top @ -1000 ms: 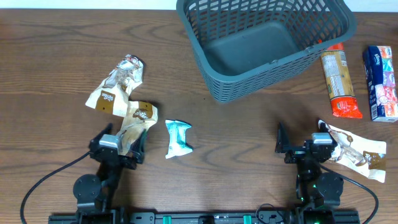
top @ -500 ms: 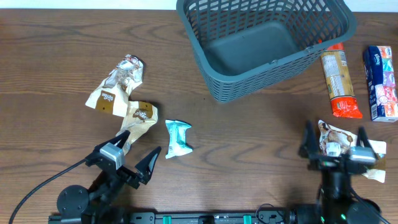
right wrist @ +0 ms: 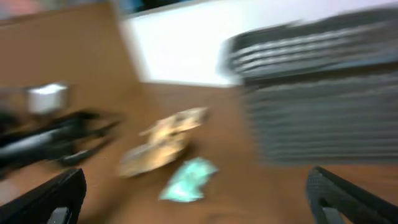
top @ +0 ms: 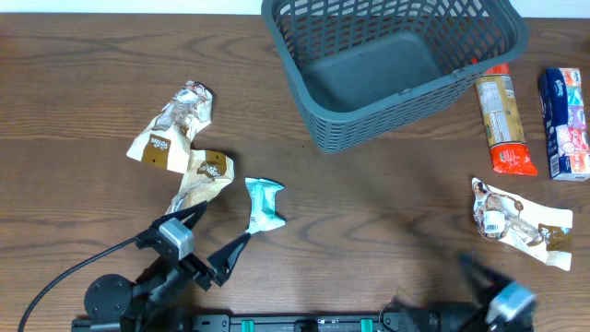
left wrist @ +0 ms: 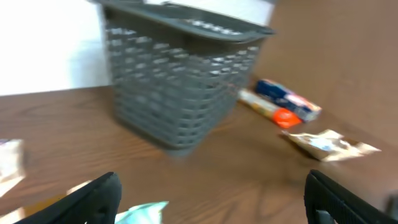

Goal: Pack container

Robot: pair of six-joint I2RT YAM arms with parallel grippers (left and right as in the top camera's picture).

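The container [top: 396, 78] is standing crooked at the back, so the robot's right gripper should reach over the container's rim [top: 513, 26] and the left gripper should reach to the container's front side before packing.
The container [top: 369, 120], a dark grey-blue slatted basket, stands empty at the back of the table, and its wall [left wrist: 174, 93] shows in the upper middle of the left wrist view. My left gripper [top: 217, 233] is open low at the front left. A teal packet [top: 265, 205] lies just ahead of its fingers and shows in the wrist view as the teal packet [left wrist: 143, 213], by the left fingertip and not gripped. My right gripper [right wrist: 198, 198] is open and holds nothing. Its view is blurred and faces the teal packet [right wrist: 186, 180] and the basket [right wrist: 323, 93]. The right arm [top: 505, 300] is a blur at the front edge.
Two brown-and-white snack packets [top: 175, 124] [top: 203, 180] lie at the left. Another brown-and-white packet [top: 516, 221] lies at the front right. An orange-ended tube packet [top: 501, 120] and a blue packet [top: 564, 120] lie right of the basket.
The right arm has pulled back from the front-right packet toward the table's front edge and turned leftward. The left gripper has swung right, toward the teal packet. Both stay open.
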